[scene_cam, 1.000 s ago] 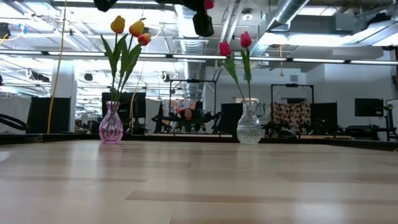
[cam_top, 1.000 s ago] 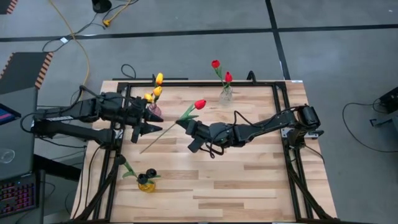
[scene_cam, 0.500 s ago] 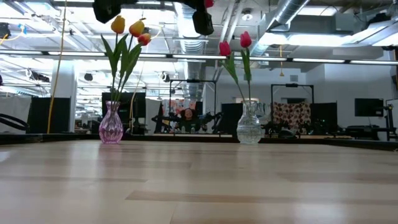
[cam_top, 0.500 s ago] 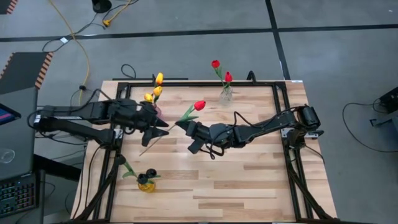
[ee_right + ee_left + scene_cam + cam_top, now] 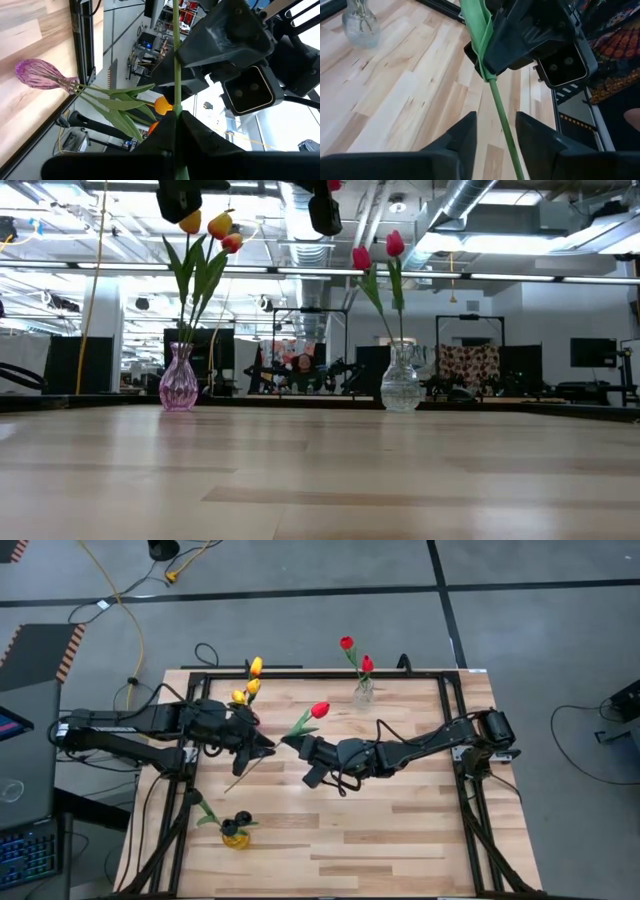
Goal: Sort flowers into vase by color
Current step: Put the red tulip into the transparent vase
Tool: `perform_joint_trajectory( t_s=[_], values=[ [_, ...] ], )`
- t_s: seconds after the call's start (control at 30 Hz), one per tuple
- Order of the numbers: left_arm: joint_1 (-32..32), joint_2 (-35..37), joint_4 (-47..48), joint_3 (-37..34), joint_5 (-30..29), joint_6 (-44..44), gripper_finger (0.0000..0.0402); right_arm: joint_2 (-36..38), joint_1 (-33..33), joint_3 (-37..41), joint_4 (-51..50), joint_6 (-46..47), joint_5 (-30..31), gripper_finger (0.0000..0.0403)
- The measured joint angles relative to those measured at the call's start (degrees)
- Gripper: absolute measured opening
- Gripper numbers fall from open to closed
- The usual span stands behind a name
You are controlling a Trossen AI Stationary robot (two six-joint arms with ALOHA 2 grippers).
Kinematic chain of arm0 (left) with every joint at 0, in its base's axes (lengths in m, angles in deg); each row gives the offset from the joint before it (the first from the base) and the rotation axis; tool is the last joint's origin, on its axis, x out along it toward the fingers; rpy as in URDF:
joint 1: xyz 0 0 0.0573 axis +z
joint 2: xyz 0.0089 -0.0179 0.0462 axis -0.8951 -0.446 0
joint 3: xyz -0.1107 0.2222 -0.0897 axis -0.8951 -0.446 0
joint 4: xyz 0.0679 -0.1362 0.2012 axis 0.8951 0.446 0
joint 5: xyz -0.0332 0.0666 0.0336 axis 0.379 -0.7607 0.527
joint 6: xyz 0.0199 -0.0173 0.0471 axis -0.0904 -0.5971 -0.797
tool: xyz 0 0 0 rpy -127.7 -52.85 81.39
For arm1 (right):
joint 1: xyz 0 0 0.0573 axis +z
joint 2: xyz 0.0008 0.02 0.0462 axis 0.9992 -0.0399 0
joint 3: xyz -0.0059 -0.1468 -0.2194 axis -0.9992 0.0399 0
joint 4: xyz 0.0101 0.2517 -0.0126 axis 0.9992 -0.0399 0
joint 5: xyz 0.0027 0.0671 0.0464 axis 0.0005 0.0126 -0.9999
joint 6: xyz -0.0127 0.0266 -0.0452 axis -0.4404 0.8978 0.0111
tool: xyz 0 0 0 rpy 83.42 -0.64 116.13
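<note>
My left gripper should hold the stem while my right gripper takes a new hold on the leaves (image 5: 301,724), because the stem end (image 5: 228,789) slants away from the clear vase in my right gripper.
A red tulip (image 5: 320,709) on a long green stem (image 5: 262,753) hangs slanted above the table's middle, with my right gripper (image 5: 290,743) shut on it. My left gripper (image 5: 262,746) is open. Its two fingers (image 5: 465,137) stand on either side of the stem's lower part (image 5: 506,131), and a gap shows on each side. A pink vase (image 5: 248,718) at the far left holds yellow tulips (image 5: 254,668). A clear vase (image 5: 363,691) at the far edge holds two red tulips (image 5: 347,642). A yellow vase (image 5: 236,836) stands near left. My right gripper pinches the tulip's stem (image 5: 176,100) between its two fingers, about mid-length, just below the leaf (image 5: 481,35). The fingers come level from the table's right side and lie across the stem. The tulip is lifted clear, with its head toward the far right and its stem end toward the near left.
A black frame (image 5: 300,674) runs round the table's far, left and right sides. The near right half of the wooden top (image 5: 400,830) is bare boards. In the low view the pink vase (image 5: 178,380) and the clear vase (image 5: 401,380) stand far back.
My left gripper has moved toward the table's right and slightly down, up to the held tulip's stem, and its fingers have drawn closer together around it. My right gripper and the tulip have kept still.
</note>
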State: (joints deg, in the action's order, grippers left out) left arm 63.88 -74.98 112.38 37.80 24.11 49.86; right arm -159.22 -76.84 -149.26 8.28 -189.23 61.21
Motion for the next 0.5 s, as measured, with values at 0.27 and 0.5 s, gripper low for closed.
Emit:
perform_joint_trajectory(
  t_s=[0.27, 0.5],
  values=[
    [0.02, 0.0, -0.02, 0.0, 0.15, -1.76, 0.0038, 0.0, -0.02, 0.0, 0.09, 0.0, 0.0, 0.0046],
    [0.02, 0.02, 0.05, -0.04, 0.06, -2.07, 0.0005, 0.0, -0.01, 0.0, 0.15, 7.43, 0.02, 0.0064]
  ],
)
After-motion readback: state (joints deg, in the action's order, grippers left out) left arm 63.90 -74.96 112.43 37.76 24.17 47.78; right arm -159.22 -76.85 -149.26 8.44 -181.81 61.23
